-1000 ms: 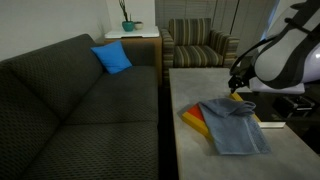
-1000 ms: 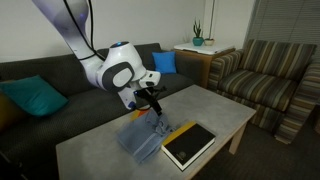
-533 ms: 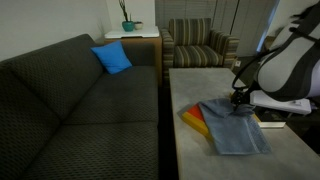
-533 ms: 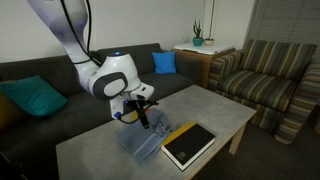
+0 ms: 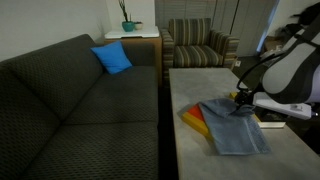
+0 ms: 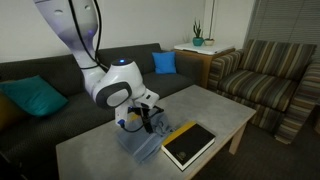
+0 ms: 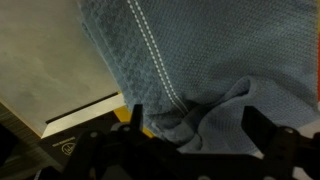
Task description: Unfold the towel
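Note:
The towel (image 5: 236, 130) should hang down limply from my gripper and leave the box behind when I lift it, because loose wrinkles hang over the box's orange edge (image 5: 196, 119).
The grey-blue towel (image 5: 237, 127) lies folded and wrinkled on the pale table (image 5: 200, 85), partly over an orange-and-yellow flat box (image 5: 193, 117). In both exterior views my gripper (image 5: 240, 104) (image 6: 146, 122) hangs just above the towel (image 6: 134, 139), near its edge. In the wrist view the towel (image 7: 200, 50) fills most of the picture. My gripper (image 7: 196, 125) is open. Its dark fingers (image 7: 135, 120) stand wide on either side of a raised fold, with nothing pinched. A corner of the box (image 7: 75, 140) shows at the lower left.
A dark sofa (image 5: 70, 100) runs along one side of the table, with a bright blue pillow (image 5: 112, 57) and a teal pillow (image 6: 35, 97) on it. A striped armchair (image 6: 265, 75) and a side table with a plant (image 5: 127, 25) stand beyond. A black flat box (image 6: 188, 146) lies beside the towel.
The arm has come down and shifted slightly, bringing the gripper lower over the towel. The jaws have stayed open. The towel has not moved.

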Action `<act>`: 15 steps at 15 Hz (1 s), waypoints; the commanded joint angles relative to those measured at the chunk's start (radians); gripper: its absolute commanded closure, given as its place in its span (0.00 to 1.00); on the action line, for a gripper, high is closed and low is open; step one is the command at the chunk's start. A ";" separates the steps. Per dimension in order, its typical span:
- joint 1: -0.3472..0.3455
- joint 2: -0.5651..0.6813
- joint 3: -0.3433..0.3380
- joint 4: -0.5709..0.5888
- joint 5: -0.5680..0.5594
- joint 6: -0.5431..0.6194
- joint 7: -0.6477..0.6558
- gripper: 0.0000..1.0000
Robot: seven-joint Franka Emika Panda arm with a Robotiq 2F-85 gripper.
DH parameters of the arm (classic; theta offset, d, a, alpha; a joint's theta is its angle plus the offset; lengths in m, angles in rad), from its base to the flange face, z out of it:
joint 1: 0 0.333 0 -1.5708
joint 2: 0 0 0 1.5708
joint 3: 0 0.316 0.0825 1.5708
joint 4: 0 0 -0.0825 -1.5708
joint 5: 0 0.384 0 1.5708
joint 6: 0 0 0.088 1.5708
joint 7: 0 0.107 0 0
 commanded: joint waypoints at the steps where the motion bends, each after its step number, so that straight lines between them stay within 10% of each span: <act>1: -0.014 0.009 0.016 0.016 0.016 -0.001 -0.026 0.00; 15: -0.003 0.142 -0.032 0.193 0.035 0.117 -0.029 0.00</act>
